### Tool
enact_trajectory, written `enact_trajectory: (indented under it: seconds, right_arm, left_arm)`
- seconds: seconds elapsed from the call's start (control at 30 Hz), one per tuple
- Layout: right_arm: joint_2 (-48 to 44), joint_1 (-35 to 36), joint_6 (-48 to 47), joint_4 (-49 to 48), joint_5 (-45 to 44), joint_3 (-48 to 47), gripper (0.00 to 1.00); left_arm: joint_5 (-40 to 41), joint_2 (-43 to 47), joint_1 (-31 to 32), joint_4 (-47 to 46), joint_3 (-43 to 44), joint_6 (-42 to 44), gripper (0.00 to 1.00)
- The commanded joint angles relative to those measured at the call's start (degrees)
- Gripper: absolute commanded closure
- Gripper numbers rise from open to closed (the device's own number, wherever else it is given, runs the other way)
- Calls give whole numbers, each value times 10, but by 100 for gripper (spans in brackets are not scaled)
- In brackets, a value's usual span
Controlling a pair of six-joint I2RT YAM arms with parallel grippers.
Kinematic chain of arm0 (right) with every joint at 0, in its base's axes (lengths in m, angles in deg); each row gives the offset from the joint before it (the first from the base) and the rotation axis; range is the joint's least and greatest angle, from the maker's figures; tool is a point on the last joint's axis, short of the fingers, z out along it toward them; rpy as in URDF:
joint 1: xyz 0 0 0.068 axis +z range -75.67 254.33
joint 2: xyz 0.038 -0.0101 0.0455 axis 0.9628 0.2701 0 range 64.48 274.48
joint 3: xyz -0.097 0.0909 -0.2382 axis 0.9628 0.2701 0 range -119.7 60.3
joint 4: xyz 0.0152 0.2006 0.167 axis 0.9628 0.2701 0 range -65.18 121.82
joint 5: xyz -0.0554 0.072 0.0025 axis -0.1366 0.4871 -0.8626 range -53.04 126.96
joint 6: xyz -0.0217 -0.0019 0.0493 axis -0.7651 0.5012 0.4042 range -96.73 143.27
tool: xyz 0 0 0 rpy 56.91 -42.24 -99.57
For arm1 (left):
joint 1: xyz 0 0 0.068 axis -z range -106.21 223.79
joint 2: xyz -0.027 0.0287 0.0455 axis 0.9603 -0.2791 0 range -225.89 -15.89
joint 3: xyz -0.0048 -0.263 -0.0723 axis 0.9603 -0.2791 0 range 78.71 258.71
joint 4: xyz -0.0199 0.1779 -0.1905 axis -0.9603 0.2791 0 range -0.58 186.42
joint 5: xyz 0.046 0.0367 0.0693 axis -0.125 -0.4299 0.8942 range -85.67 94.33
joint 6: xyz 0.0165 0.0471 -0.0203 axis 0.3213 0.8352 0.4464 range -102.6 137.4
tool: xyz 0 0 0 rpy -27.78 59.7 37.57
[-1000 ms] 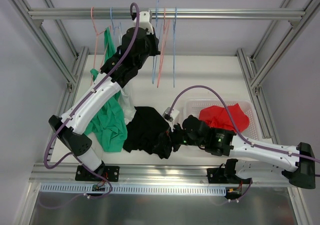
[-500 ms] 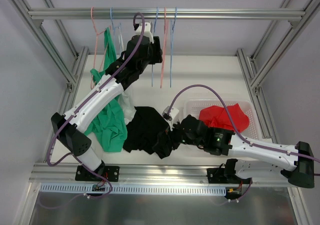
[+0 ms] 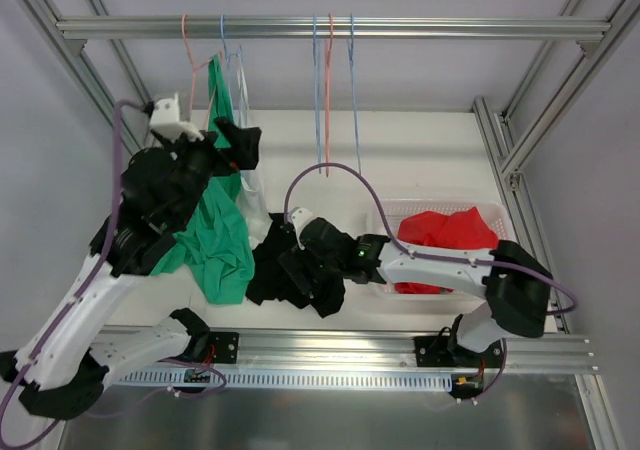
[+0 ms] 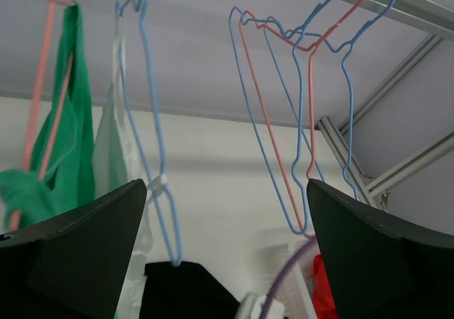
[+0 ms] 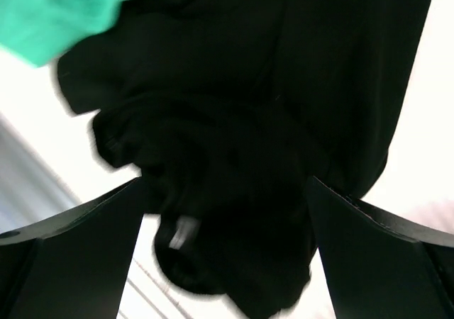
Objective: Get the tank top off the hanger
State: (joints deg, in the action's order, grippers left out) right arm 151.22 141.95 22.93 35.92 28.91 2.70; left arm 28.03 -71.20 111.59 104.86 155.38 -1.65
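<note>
The robot's right gripper should put the black garment [image 3: 271, 265] into the white basket [image 3: 445, 238] before the left gripper works the blue hanger with the white tank top, because the garment lies against the white tank top's hem.
A green tank top [image 3: 215, 235] hangs from a pink hanger [image 3: 190, 55] at the left of the rail and drapes down onto the table. Beside it, a pale white garment [image 3: 243, 90] hangs on a blue hanger [image 4: 152, 156]. My left gripper [image 3: 235, 148] is open in front of these, holding nothing. In the left wrist view the gripper [image 4: 223, 262] frames empty air, with the green top [image 4: 67, 156] at the left. My right gripper [image 3: 298, 270] stands open just over a black garment [image 3: 285, 250] lying on the table, and that cloth [image 5: 248, 156] fills its wrist view between the open jaws of the gripper [image 5: 227, 255].
Three empty hangers [image 3: 328, 90], two blue and one pink, hang straight from the rail [image 3: 450, 28] at mid-width. A white basket [image 3: 505, 232] at the right holds a red garment [image 3: 445, 232]. Metal frame posts [image 3: 510, 140] border both sides of the table.
My left gripper has opened and its arm has drawn back from the rail, leftward and down. The empty hangers have swung back to vertical. My right arm has reached left over the black garment.
</note>
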Motion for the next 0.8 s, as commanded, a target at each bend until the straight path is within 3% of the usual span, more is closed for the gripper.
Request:
enact_trajectory:
  seconds: [0.0,0.2,0.27,0.3,0.37,0.4,0.43,0.77]
  right_arm:
    - [70,-16,-12,-8,-40,-45,1]
    - [181,-15,64,-22,-97,-37,1]
    - [172,-8,75,-52,-99,7,11]
    - [151,-6,86,-60,-103,23,35]
    - [122,8,87,-78,-120,64,61]
    - [85,14,85,-78,-129,76,90]
    - [62,27,81,-77,-149,86,100]
    - [-295,52,43,30,-176,109,100]
  left_arm:
    - [29,86,-2,7,-81,0,1]
    - [48,215,-2,99,-135,24,2]
    - [60,248,-2,146,-139,30,1]
    - [62,259,-2,159,-143,31,1]
    - [60,290,-2,193,-145,34,1]
    - [52,301,-2,201,-151,38,1]
    - [50,310,-2,207,-157,41,1]
    - [77,398,-2,217,-259,37,1]
